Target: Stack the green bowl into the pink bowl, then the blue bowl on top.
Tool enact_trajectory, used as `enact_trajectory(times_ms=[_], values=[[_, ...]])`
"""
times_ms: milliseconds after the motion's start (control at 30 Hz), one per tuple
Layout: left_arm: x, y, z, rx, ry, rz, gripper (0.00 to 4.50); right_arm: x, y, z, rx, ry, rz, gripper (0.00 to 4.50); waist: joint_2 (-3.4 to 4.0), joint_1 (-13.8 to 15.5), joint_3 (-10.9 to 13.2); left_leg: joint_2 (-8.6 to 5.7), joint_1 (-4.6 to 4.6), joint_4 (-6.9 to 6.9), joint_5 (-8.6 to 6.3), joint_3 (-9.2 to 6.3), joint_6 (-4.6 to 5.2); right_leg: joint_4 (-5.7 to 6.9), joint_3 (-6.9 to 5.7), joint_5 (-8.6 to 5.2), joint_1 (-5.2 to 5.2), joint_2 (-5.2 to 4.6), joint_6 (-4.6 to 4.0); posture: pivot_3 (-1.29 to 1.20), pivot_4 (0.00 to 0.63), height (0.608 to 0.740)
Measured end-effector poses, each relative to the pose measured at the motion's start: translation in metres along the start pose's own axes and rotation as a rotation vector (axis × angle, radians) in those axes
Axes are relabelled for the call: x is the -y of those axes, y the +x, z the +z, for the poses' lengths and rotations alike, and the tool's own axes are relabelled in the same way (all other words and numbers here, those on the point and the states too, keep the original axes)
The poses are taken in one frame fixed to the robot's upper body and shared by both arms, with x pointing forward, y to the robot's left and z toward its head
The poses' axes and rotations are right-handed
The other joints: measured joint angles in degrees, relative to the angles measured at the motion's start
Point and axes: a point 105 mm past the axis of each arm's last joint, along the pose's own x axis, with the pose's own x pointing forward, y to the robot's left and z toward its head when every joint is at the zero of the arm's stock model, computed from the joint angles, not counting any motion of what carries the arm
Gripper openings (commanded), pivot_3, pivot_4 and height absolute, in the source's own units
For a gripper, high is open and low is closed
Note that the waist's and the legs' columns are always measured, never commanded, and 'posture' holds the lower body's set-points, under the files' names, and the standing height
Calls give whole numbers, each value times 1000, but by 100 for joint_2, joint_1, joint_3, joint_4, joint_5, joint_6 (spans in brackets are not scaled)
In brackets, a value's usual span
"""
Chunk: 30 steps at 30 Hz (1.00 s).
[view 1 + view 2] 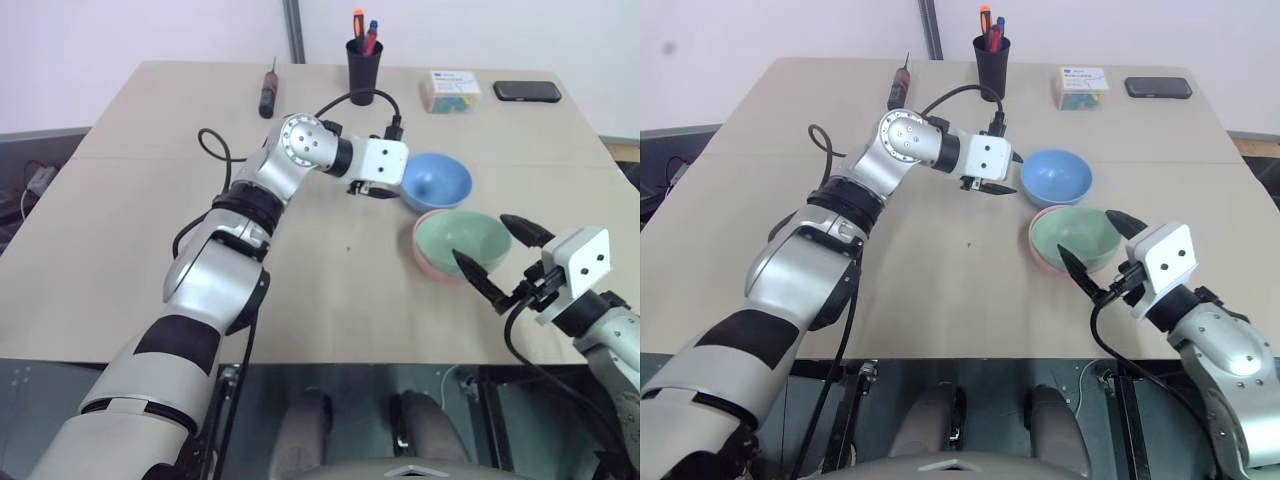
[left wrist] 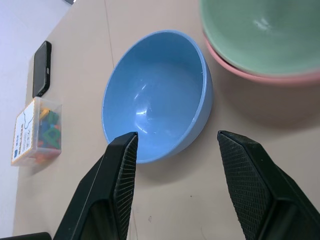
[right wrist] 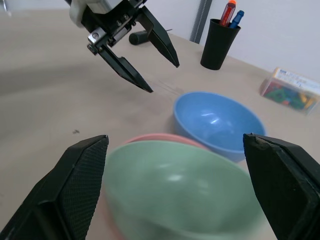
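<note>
I expect the blue bowl (image 1: 438,180) to nest with its rim showing when I lower it in, because the green bowl's rim sits just above the pink rim (image 1: 419,252).
The green bowl (image 1: 462,238) sits nested inside the pink bowl (image 1: 425,256) on the tan table, toward the right. Just behind and to the left of them stands the blue bowl (image 1: 436,180), upright. My left gripper (image 1: 372,191) hovers open at the blue bowl's left side; in the left wrist view its fingers (image 2: 120,170) frame the bowl's near rim without touching it. My right gripper (image 1: 481,237) is open wide at the near right side of the stacked bowls, with the green bowl (image 3: 180,190) close in front of it and nothing held.
Along the table's far edge stand a black pen cup (image 1: 364,62), a dark screwdriver (image 1: 268,88), a clear box of coloured pieces (image 1: 450,92) and a black phone (image 1: 527,91). The table's front edge (image 1: 350,362) runs just below my right gripper.
</note>
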Motion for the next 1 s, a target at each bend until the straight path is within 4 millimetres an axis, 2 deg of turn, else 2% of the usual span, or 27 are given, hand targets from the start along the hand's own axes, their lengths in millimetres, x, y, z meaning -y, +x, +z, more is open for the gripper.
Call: enact_trajectory(times_ms=[100, 333, 567, 600, 667, 700, 800, 1000], values=[[2, 1, -4, -12, -12, -3, 2684, -1, 4, -16, -33, -15, -7, 4500, 0, -15, 1, -1, -2, 0, 0, -1, 0, 0, 0, 0, -1, -2, 0, 0, 150, 740], [-13, 4, 10, -6, 41, 12, 2684, 5, 7, -18, -16, -42, -53, 4500, 0, -17, 1, -1, -3, 0, 0, -3, 0, -2, -3, 0, -2, -2, 0, 0, 150, 740], [-5, 20, 11, -31, 58, -15, 2684, 4, 7, -21, -44, -85, -58, 4500, -1, -37, 1, -1, -4, 0, 0, -2, 0, -1, -2, 0, -2, -1, 0, 0, 150, 740], [-5, 22, 11, -29, 56, -21, 3215, 5, 6, -15, -31, -86, -77, 4500, 1, -36, 1, -1, -4, -1, 0, -2, 0, 0, -2, 0, -3, -1, 0, 0, 150, 740], [0, 26, 13, -20, 51, -49, 3904, 4, 3, 8, 35, -123, -99, 4500, 1, -37, 0, -1, -4, -1, 0, -5, 0, 0, -3, 0, -3, -1, 0, 0, 150, 740], [1, 27, 13, -20, 49, -61, 4385, 3, 1, 18, 59, -139, -106, 4500, 1, -37, 0, -1, -4, -1, 0, -5, 0, 0, -3, 0, -3, -1, 0, 0, 150, 740], [1, 23, 8, -38, 44, -64, 4469, -1, -8, 35, 87, -160, -116, 4500, 0, -40, 0, -1, -4, -1, 0, -5, 0, -1, -3, 0, -2, -1, 0, 0, 150, 740], [-5, 20, 9, -77, 102, -61, 4469, 0, -17, 32, 41, -176, -124, 4500, -1, -21, 0, -3, -4, -1, 0, -4, 0, -2, -3, 0, 0, -3, 0, 0, 150, 740]])
